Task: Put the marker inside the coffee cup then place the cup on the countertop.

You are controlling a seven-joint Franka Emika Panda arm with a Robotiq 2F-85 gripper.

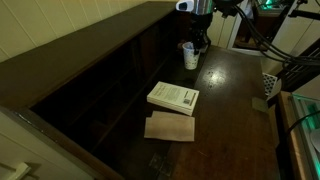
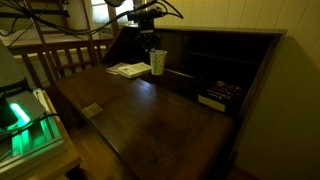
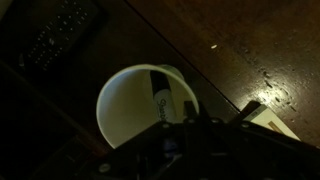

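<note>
My gripper is lowering the upright coffee cup (image 3: 163,98), with the marker inside, over clear countertop (image 1: 188,76). It should keep going down until the cup's base touches the wood, then let go.
The white coffee cup (image 3: 122,95) fills the middle of the wrist view, seen from above. The marker (image 3: 160,95) leans inside it with its black cap pointing away from the gripper. My gripper (image 3: 176,122) is shut on the cup's near rim, with one finger reaching inside. In both exterior views the cup (image 1: 190,56) (image 2: 158,64) is at the back of the dark brown countertop (image 1: 228,100) (image 2: 160,118), directly under the gripper (image 1: 198,42) (image 2: 152,46). Whether the cup's base touches the wood cannot be told.
A white book (image 1: 173,97) (image 2: 128,70) lies on the countertop, with a flat brown sheet (image 1: 170,127) beside it. A keyboard-like object (image 2: 220,96) (image 3: 60,30) sits in the dark shelf recess behind the cup. A raised wooden ledge (image 1: 100,35) runs along the wall.
</note>
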